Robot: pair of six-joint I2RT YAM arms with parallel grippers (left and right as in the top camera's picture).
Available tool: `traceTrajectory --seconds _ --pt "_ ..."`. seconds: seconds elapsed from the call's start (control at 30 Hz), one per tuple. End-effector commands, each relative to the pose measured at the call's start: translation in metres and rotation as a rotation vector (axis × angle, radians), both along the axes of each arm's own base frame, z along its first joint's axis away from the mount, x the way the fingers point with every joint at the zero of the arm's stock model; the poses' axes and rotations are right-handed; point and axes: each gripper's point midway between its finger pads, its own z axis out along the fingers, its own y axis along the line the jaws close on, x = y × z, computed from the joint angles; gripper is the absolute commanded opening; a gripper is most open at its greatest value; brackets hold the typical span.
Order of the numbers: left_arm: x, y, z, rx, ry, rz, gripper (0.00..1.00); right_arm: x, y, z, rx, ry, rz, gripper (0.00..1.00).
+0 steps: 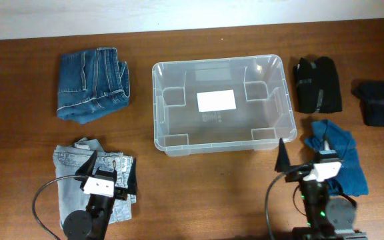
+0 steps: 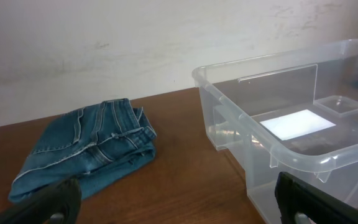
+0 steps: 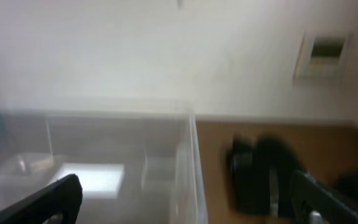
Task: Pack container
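Note:
Next, my right gripper grabs the container's rim and slides the container away before packing, because the container's end is tight up next to the folded black garment.
The container, a clear plastic bin, stands empty at the middle of the table with a white label on its base. My left gripper hangs open over folded light grey jeans at the front left. In the left wrist view the open left gripper holds nothing, with the container ahead on the right and folded blue jeans on the left. My right gripper is open above a blue garment. The blurred right wrist view has the right gripper open and the container ahead on the left.
Folded blue jeans lie at the back left. A folded black garment lies just right of the container, also the dark shape in the right wrist view. Another dark garment sits near the right edge.

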Motion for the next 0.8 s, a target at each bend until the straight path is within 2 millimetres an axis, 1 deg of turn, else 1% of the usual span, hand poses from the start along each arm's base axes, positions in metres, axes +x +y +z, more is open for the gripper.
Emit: traceTrajectory --seconds 0.0,0.07,0.13,0.2,0.27,0.3,0.33,0.47,0.57,0.6,0.63,0.7,0.77 --pt "0.000 0.001 -0.002 0.016 -0.002 0.000 0.99 -0.025 0.007 0.080 -0.042 -0.173 0.028 0.99" --pt "0.000 0.001 -0.002 0.016 -0.002 0.000 0.99 -0.034 0.007 0.106 -0.079 -0.210 0.017 0.98" --pt "0.000 0.001 -0.002 0.016 -0.002 0.000 0.99 -0.040 0.007 0.128 -0.109 -0.220 0.011 0.99" --pt "0.000 0.000 -0.002 0.016 -0.002 0.000 0.99 -0.037 0.007 0.143 -0.115 -0.175 0.012 0.98" --pt "0.000 0.001 -0.002 0.016 -0.002 0.000 0.99 -0.026 0.006 0.149 -0.135 -0.088 0.014 0.99" --pt "0.000 0.001 -0.002 0.016 -0.002 0.000 0.99 -0.013 0.006 0.149 -0.150 0.002 0.019 0.99" --pt "0.000 0.000 -0.002 0.016 -0.002 0.000 0.99 -0.006 0.006 0.149 -0.154 0.052 0.022 0.98" --pt "0.000 0.001 -0.002 0.016 -0.002 0.000 0.99 0.034 0.004 0.147 -0.165 0.329 0.045 0.98" --pt "0.000 0.001 -0.002 0.016 -0.002 0.000 0.99 0.063 0.003 0.143 -0.210 0.538 0.076 0.98" --pt "0.000 0.001 -0.002 0.016 -0.002 0.000 0.99 0.070 0.003 0.141 -0.211 0.594 0.084 0.99" --pt "0.000 0.001 -0.002 0.016 -0.002 0.000 0.99 0.078 0.003 0.138 -0.209 0.657 0.093 0.98" --pt "0.000 0.001 -0.002 0.016 -0.002 0.000 0.99 0.094 0.004 0.125 -0.196 0.807 0.118 0.98" --pt "0.000 0.001 -0.002 0.016 -0.002 0.000 0.99 0.105 0.003 0.113 -0.188 0.905 0.130 0.98"
